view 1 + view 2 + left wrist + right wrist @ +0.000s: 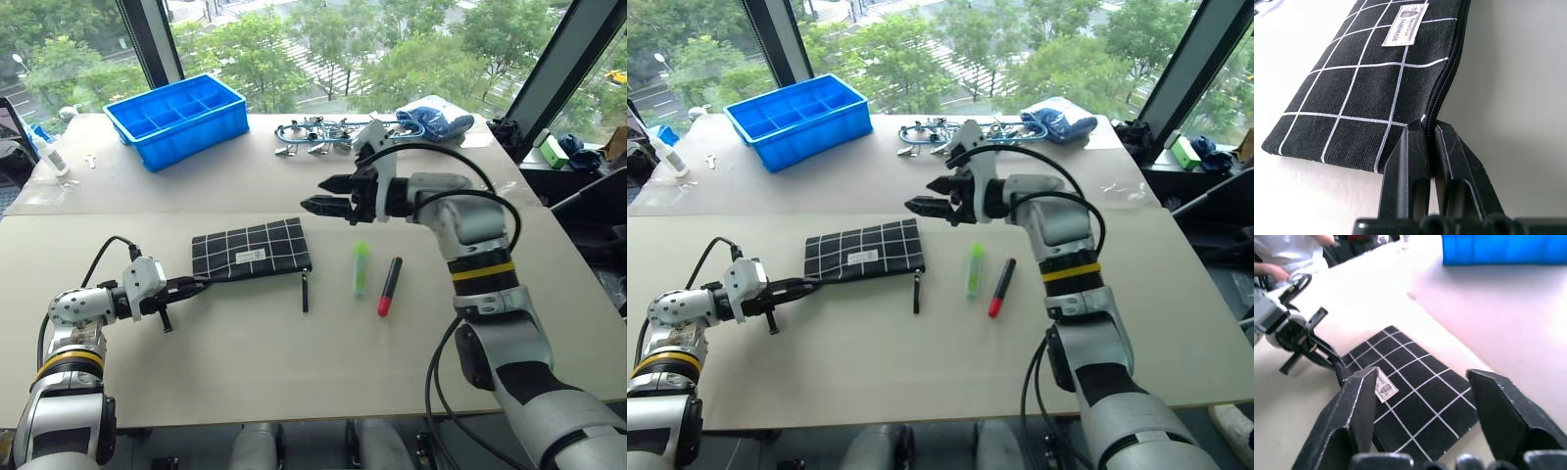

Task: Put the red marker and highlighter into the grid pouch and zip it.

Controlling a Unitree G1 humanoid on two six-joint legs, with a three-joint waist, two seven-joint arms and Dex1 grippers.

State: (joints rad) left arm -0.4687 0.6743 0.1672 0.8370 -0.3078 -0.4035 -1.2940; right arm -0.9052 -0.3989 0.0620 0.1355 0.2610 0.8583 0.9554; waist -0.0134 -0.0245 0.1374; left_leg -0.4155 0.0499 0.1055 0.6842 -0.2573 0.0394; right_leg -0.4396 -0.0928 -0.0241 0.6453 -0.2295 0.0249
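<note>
My gripper will find an empty inside when I carry the red marker in, since the grid pouch (250, 251) lies thin and flat along its zipper edge (261, 277).
The grid pouch (250, 250) lies flat on the table, its white label (1404, 25) facing up and its black zipper pull strap (305, 292) trailing off the right end. My left gripper (196, 285) is shut on the pouch's left corner at the zipper line, with its fingers (1413, 147) pinching the fabric edge. My right gripper (328, 194) hovers open and empty above the pouch's right end, which appears between its fingers in the right wrist view (1415, 404). To the right of the pouch lie the light green highlighter (361, 268) and, beside it, the red marker (389, 286).
A blue compartment bin (176, 117) stands at the back left. Metal clips (313, 135) and a blue cloth (436, 119) lie at the back centre. A white bottle (54, 152) sits at the far left. A person (1283, 254) is beyond the table's left side.
</note>
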